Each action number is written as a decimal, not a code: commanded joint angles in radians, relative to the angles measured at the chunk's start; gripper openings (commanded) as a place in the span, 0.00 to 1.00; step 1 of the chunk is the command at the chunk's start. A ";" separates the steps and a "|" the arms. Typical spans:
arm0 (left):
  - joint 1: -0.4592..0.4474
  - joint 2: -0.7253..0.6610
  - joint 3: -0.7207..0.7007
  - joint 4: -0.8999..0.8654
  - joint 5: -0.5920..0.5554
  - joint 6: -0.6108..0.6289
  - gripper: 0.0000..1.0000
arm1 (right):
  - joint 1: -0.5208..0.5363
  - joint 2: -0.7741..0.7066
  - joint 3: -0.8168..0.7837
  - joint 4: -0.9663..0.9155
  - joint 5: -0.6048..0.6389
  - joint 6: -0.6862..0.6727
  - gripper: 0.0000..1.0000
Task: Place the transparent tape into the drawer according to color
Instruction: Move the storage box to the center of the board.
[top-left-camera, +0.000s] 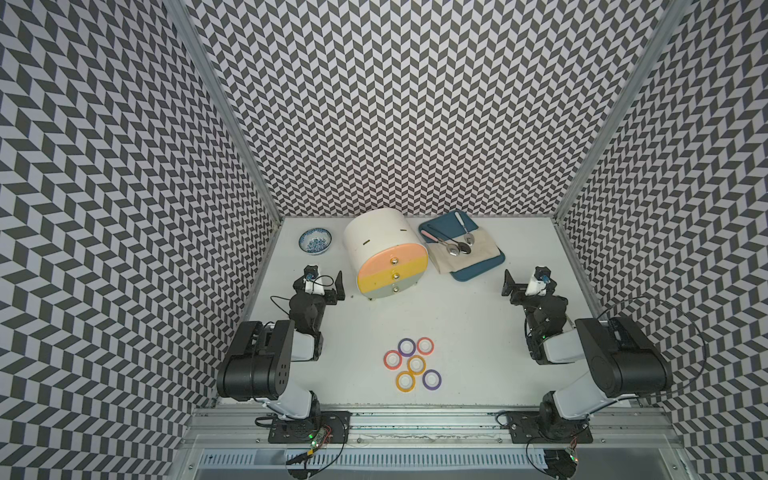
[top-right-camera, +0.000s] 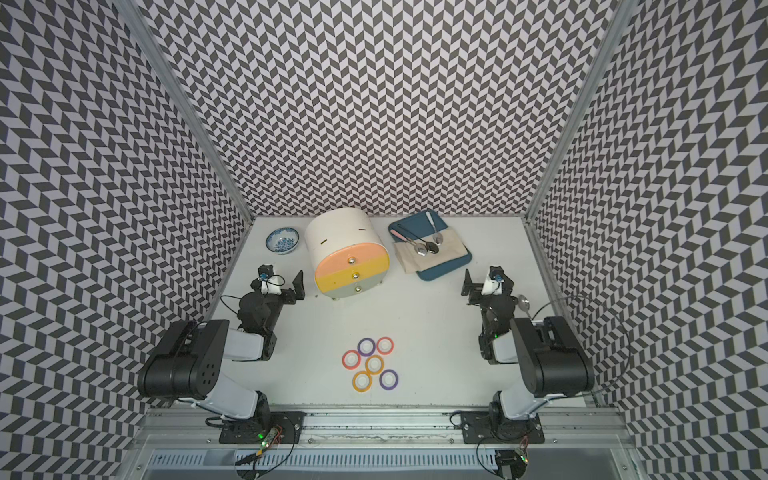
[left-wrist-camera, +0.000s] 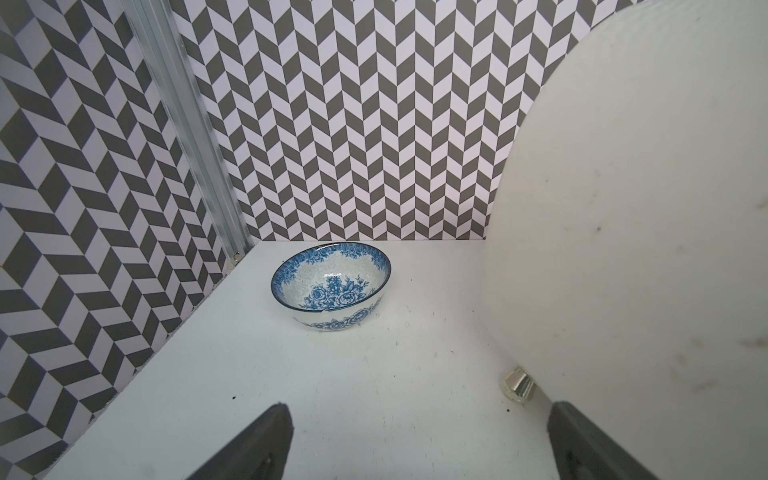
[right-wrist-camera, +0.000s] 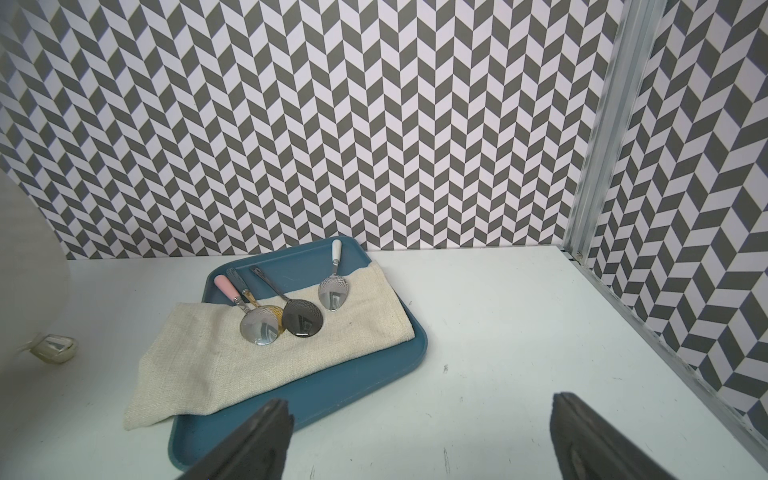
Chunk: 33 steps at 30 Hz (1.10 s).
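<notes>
The drawer is far back (top-left-camera: 387, 249) toward the wall, so next my left gripper pushes it closer from behind before my right gripper grabs the knob on the drawer's pink front.
Several transparent tape rings with white cores lie flat in a tight cluster on the near middle of the table. Two are purple (top-left-camera: 406, 345) (top-left-camera: 432, 379), two pink-red (top-left-camera: 424, 345) (top-left-camera: 392, 359), two yellow-orange (top-left-camera: 416, 365) (top-left-camera: 405, 381). The drawer (top-left-camera: 392, 270) (top-right-camera: 352, 272) is a white rounded chest with pink, yellow and grey fronts, all shut. My left gripper (top-left-camera: 325, 277) (left-wrist-camera: 419, 409) is open and empty just left of it, by its foot (left-wrist-camera: 517, 384). My right gripper (top-left-camera: 524, 277) (right-wrist-camera: 419, 401) is open and empty to its right.
A blue-and-white bowl (top-left-camera: 315, 240) (left-wrist-camera: 332, 286) stands in the far left corner. A blue tray (top-left-camera: 473, 272) (right-wrist-camera: 353, 382) at the far right holds a beige cloth (right-wrist-camera: 291, 353) with several spoons (right-wrist-camera: 259, 328). Patterned walls close three sides.
</notes>
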<state>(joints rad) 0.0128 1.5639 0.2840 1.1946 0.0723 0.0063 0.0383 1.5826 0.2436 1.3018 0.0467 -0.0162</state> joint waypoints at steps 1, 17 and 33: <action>-0.002 -0.021 -0.011 0.011 0.001 0.002 1.00 | 0.005 -0.023 -0.001 0.036 -0.013 -0.006 1.00; -0.002 -0.344 0.229 -0.613 -0.054 -0.094 1.00 | 0.086 -0.206 0.303 -0.672 -0.017 0.151 1.00; 0.065 -0.008 0.953 -0.961 0.613 -0.108 1.00 | 0.088 -0.312 0.343 -0.804 -0.277 0.292 1.00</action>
<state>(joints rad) 0.0921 1.4803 1.1404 0.3599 0.5041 -0.1413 0.1226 1.3067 0.5629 0.5144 -0.1486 0.2428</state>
